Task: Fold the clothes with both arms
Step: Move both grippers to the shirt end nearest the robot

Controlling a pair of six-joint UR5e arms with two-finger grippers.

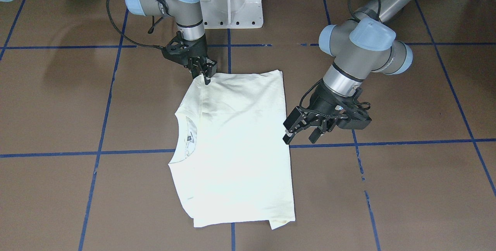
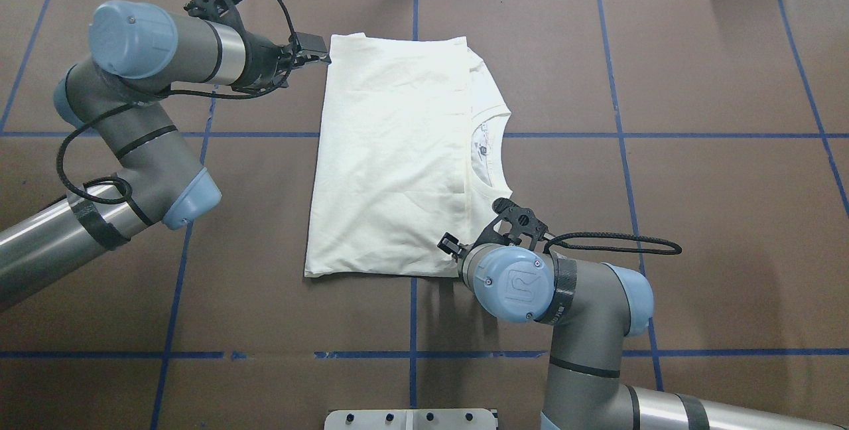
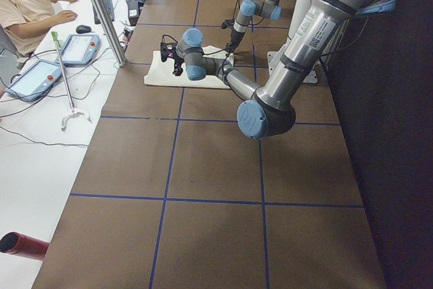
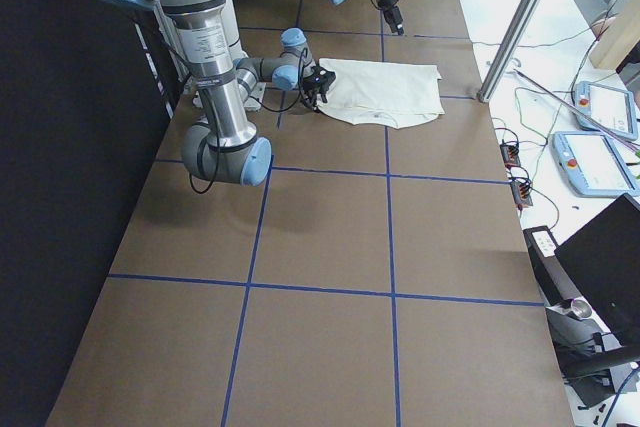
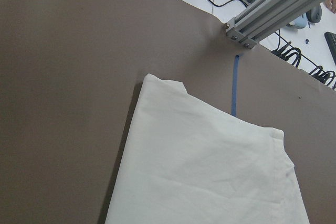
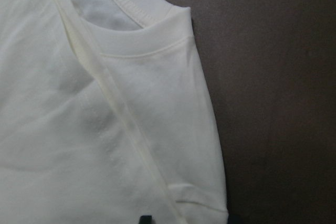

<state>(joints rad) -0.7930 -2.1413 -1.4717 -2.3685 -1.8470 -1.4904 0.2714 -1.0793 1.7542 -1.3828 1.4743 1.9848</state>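
My fingers are about to lift the T-shirt's corner, and the T-shirt's opposite edge lies flat with both corners free. So the cream-white T-shirt will slide along before it folds over.
The cream-white T-shirt lies folded into a flat rectangle on the brown table, collar and neck label showing, its print hidden. My left gripper is open and empty, raised above the table beside the shirt's folded edge. In the overhead view this left gripper sits by the far left corner, and its wrist camera looks down on that corner. My right gripper is low at the near shoulder corner. Its fingertips stand apart either side of that corner in the right wrist view.
The white pedestal base stands just behind the shirt. Blue tape lines grid the table. An aluminium post stands past the far edge. An operator and teach pendants are beyond it.
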